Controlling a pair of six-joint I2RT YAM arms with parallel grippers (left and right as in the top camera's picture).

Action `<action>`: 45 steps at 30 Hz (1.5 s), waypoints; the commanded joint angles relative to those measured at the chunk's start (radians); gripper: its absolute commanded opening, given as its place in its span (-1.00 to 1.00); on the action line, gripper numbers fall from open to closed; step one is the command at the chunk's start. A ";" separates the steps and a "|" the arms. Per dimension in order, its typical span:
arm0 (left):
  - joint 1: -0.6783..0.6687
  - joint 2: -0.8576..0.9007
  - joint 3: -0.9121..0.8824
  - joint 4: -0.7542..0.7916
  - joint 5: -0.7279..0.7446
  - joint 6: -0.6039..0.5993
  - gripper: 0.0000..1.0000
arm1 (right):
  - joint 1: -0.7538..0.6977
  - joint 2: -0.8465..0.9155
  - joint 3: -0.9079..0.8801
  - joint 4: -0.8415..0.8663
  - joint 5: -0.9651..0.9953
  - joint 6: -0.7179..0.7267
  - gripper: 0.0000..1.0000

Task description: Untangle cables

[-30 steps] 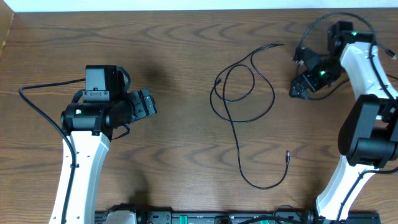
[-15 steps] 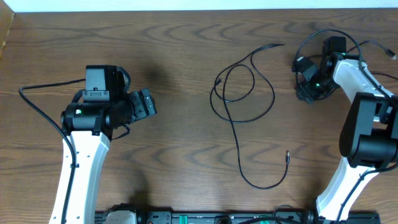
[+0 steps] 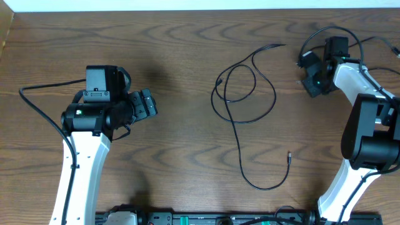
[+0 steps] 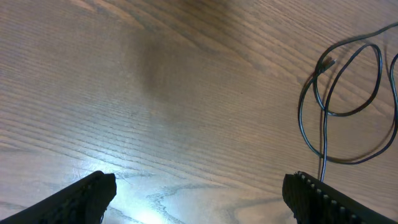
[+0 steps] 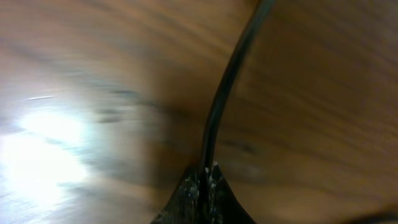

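I should keep going with my right gripper toward the table's side edge (image 3: 394, 87) and let go there, as the held cable (image 3: 375, 38) is clear of the middle loops.
A thin black cable (image 3: 273, 100) lies in loose overlapping loops at the table's middle, with one plug end (image 3: 289, 156) toward the front; the same loops (image 4: 323, 112) show in the left wrist view. My left gripper (image 3: 149, 103) hovers open over bare wood well to the left of them, its fingers (image 4: 317, 196) wide apart with nothing between them (image 4: 199, 193). My right gripper (image 3: 309, 78) is at the far right, low over the table. In its wrist view the gripper (image 5: 207, 171) is shut on a black cable (image 5: 230, 87) that runs up and away from the tips.
Another thin strand (image 3: 384, 47) curves around the right arm (image 3: 359, 81) toward the table's right edge. A thicker black cord (image 3: 44, 94) trails from the left arm (image 3: 81, 156). The table's far edge (image 3: 187, 10) meets a white wall.
My right gripper went from wide open to shut on the black cable, shifting slightly back and right. The left arm and the looped cable have not moved.
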 commanded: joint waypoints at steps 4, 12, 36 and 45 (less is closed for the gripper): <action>-0.002 -0.005 -0.002 0.001 -0.002 0.002 0.83 | -0.034 -0.069 0.017 0.076 0.361 0.201 -0.98; -0.002 -0.005 -0.002 0.000 -0.002 0.002 0.83 | -0.196 -0.249 0.055 0.213 0.373 0.323 -0.98; -0.002 -0.005 -0.002 -0.003 -0.002 0.002 0.83 | -0.757 -0.396 0.055 0.131 0.105 1.035 -0.98; -0.002 -0.005 -0.002 -0.010 -0.002 0.002 0.83 | -0.874 -0.396 0.055 0.047 0.084 1.270 -0.98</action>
